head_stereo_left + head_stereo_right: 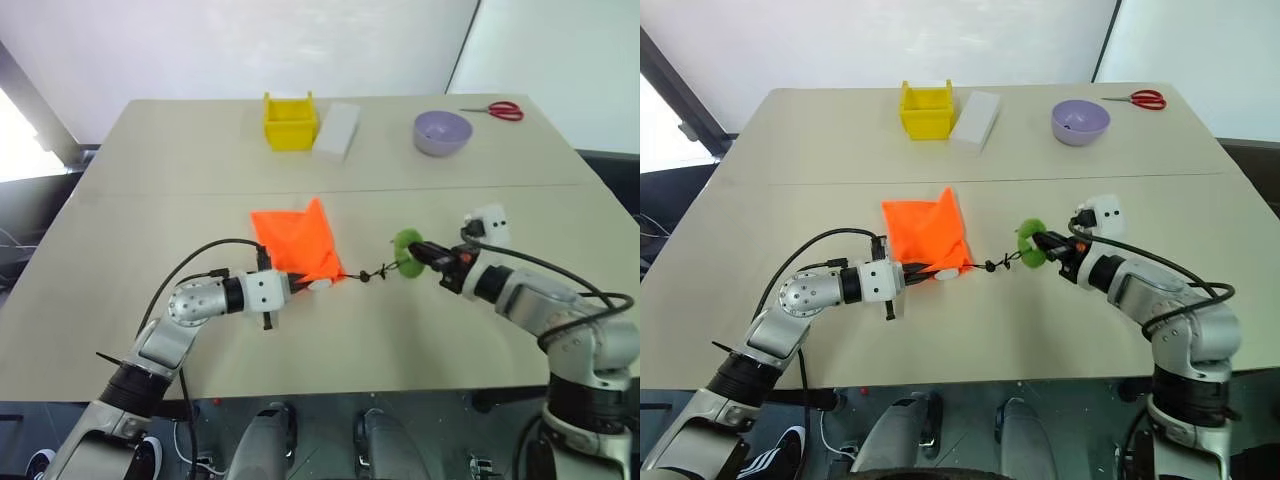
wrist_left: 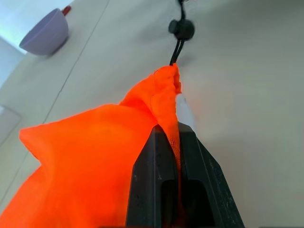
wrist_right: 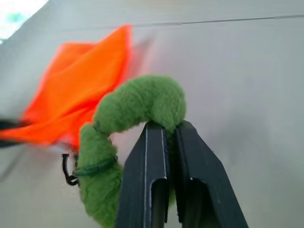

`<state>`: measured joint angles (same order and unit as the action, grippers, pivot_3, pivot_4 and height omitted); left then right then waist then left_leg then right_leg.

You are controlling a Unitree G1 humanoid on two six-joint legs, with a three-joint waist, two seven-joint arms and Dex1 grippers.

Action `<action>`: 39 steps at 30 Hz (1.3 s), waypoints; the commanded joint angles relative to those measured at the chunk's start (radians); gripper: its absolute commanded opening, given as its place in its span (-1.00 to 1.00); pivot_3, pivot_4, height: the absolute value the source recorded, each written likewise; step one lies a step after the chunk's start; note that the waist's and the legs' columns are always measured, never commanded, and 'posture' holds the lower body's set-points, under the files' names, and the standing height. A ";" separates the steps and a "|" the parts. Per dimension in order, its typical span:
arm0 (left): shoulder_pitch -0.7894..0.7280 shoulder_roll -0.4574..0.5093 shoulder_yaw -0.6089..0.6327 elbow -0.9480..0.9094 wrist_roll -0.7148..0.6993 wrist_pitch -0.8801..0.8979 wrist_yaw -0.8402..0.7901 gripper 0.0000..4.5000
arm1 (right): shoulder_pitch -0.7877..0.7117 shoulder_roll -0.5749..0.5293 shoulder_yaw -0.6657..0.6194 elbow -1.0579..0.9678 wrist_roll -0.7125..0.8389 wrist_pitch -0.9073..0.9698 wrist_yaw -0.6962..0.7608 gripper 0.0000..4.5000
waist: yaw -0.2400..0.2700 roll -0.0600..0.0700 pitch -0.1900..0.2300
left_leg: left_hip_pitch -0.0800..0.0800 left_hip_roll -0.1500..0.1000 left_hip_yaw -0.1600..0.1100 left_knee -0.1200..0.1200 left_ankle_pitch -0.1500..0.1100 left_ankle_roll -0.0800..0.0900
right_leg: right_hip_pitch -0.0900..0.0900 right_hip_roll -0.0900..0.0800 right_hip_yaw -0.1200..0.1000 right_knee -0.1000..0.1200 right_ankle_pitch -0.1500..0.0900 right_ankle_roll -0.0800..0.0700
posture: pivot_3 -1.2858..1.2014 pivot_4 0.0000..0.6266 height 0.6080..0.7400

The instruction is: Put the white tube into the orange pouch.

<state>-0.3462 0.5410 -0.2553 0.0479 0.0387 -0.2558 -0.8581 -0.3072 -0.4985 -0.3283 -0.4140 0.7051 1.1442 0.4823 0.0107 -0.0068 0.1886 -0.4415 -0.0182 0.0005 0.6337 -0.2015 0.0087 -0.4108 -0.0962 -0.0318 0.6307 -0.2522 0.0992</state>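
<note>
My left gripper is holding the pouch's fabric edge [image 1: 323, 272], short of the toggle [image 1: 364, 276] on the cord. It should squeeze the toggle while my right gripper pulls the ring.
The orange pouch [image 1: 295, 238] lies flat on the table's middle, its gathered mouth toward the front right. My left gripper [image 1: 300, 283] is shut on the fabric edge at that mouth [image 2: 164, 88]. A small white end of the white tube [image 1: 320, 284] pokes out at the mouth, right beside my left fingers [image 2: 202, 166]; the rest of it is hidden. A black cord [image 1: 368, 274] with a toggle [image 2: 181, 28] runs taut from the mouth to the fuzzy green ring [image 3: 137, 102]. My right gripper [image 1: 422, 252] is shut on that ring, held just above the table.
Along the far edge stand a yellow bin [image 1: 290, 122], a white rectangular block [image 1: 337, 130], a purple bowl [image 1: 442, 132] and red scissors [image 1: 505, 110]. A seam [image 1: 180, 190] crosses the tabletop behind the pouch.
</note>
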 commanded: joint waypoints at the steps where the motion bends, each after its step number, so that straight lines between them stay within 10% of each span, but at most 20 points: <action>1: 0.003 -0.005 0.018 -0.036 -0.038 0.021 -0.007 -1.00 | 0.012 -0.075 -0.043 -0.022 0.039 -0.014 0.052 -0.99 | 0.000 0.000 0.000 | 0.000 0.000 0.000 0.001 0.000 0.000 | 0.001 0.000 0.000 0.000 -0.001 -0.001 | 0.03 -0.52 1.00; 5: -0.006 -0.038 0.050 -0.066 -0.135 0.145 -0.010 -1.00 | -0.032 -0.086 -0.050 0.028 0.031 -0.046 0.022 -0.99 | 0.000 0.000 0.000 | 0.000 0.000 0.000 0.001 0.000 0.000 | 0.001 -0.001 0.000 0.000 -0.001 -0.002 | 0.03 -0.52 1.00; 13: 0.018 -0.029 0.115 -0.161 -0.308 0.276 -0.086 0.74 | -0.068 -0.071 -0.035 0.055 0.045 -0.066 -0.001 -1.00 | -0.001 0.000 0.000 | 0.000 0.000 0.000 0.001 0.000 0.000 | 0.000 0.000 0.000 0.000 0.000 -0.002 | 0.03 -0.52 1.00; 19: 0.010 -0.032 0.222 -0.227 -0.499 0.402 -0.103 0.74 | -0.107 -0.061 -0.029 0.079 0.062 -0.071 -0.008 -1.00 | 0.001 0.000 0.000 | 0.000 0.001 0.000 0.001 0.000 0.000 | 0.000 0.000 0.000 0.000 0.000 -0.002 | 0.03 -0.52 1.00; 39: -0.248 -0.336 -0.018 0.225 -0.221 0.171 -0.075 0.74 | -0.140 -0.024 0.015 0.060 0.072 -0.100 -0.063 -1.00 | 0.002 0.000 0.000 | -0.002 0.000 0.000 0.010 -0.001 0.004 | 0.003 0.000 0.000 0.000 0.001 -0.001 | 0.03 -0.52 1.00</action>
<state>-0.5953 0.2232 -0.2619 0.2923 -0.1635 -0.0979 -0.9275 -0.4316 -0.5269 -0.3002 -0.3110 0.7600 1.0629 0.4251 0.0125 -0.0068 0.1886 -0.4441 -0.0181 0.0005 0.6441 -0.2026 0.0132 -0.4079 -0.0966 -0.0321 0.6305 -0.2515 0.0986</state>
